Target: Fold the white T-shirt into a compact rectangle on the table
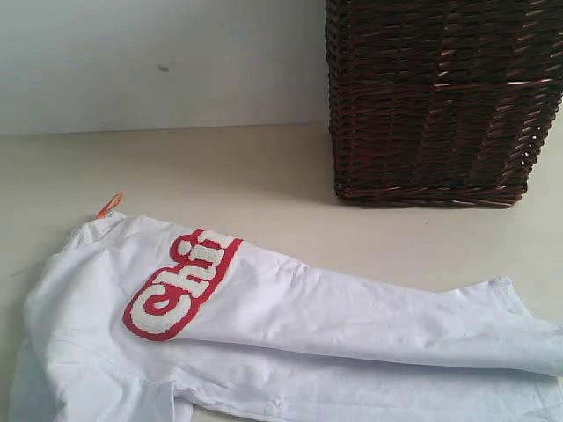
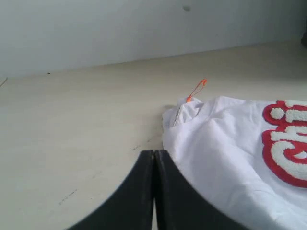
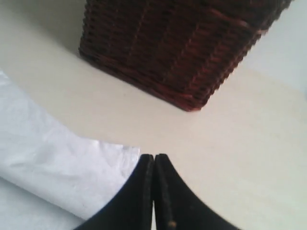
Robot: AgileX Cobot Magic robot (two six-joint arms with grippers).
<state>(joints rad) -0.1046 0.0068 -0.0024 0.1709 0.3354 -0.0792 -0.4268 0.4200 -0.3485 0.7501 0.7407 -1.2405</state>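
Note:
I need to straighten the white T-shirt's upper hem (image 1: 521,303) before folding, because it slants crooked, far from my left gripper. My right gripper should lift its far corner and spread the hem straight.
The white T-shirt (image 1: 281,334) lies partly folded along the front of the pale table (image 1: 220,167), its red-outlined lettering (image 1: 180,286) facing up near the left. Neither gripper shows in the exterior view. In the left wrist view my left gripper (image 2: 154,153) is shut with nothing between its fingers, held back from the shirt, well short of its collar end, where an orange tag (image 2: 196,89) sticks out. In the right wrist view my right gripper (image 3: 154,156) is shut and empty, held back from the shirt.
A dark brown wicker basket (image 1: 440,97) stands at the back right of the table, also seen in the right wrist view (image 3: 177,43). A pale wall (image 1: 158,53) runs behind the table. Bare table surface (image 2: 72,134) lies left of the shirt.

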